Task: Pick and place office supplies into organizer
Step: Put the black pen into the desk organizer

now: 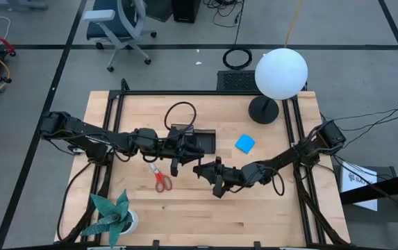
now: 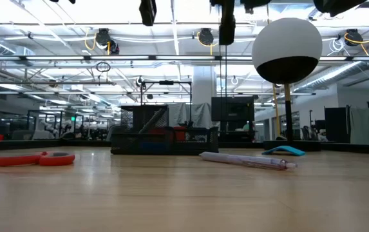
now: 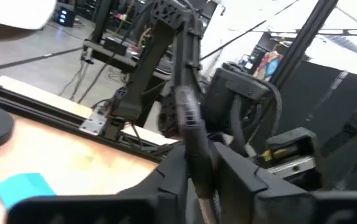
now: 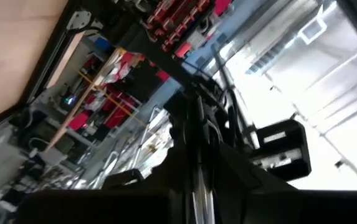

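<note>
The robot's two grippers both hold the same dark pen (image 3: 194, 134), so next the left gripper opens and moves away before the right gripper stands the pen in the organizer (image 2: 161, 122).
My two grippers meet in mid-air over the table's middle, just in front of the black organizer (image 1: 202, 141). Between them is a slim dark and silver pen (image 3: 189, 118). My left gripper (image 1: 182, 154) comes in from the left and my right gripper (image 1: 202, 170) from the right, and both are shut on this pen. The red-handled scissors (image 1: 160, 178) lie flat on the table near the left gripper. The blue notepad (image 1: 245, 144) lies to the organizer's right. A second, purple-silver pen (image 2: 248, 160) lies on the table in front of the organizer. My left gripper pinches the pen's shaft (image 3: 198, 163) between its two fingers, reaching level from the table's left. The pen runs out forward past the fingertips, lifted clear of the table. My right gripper pinches the same pen (image 4: 200, 163) between its two fingers, reaching about level from the table's right. Which end it has I cannot tell. The pen hangs clear of the table.
A lamp with a white globe (image 1: 280, 73) and a round black base (image 1: 263, 110) stands at the back right. A teal paper plant (image 1: 112, 217) sits at the near left corner. Black frame rails run along the table's left and right sides.
</note>
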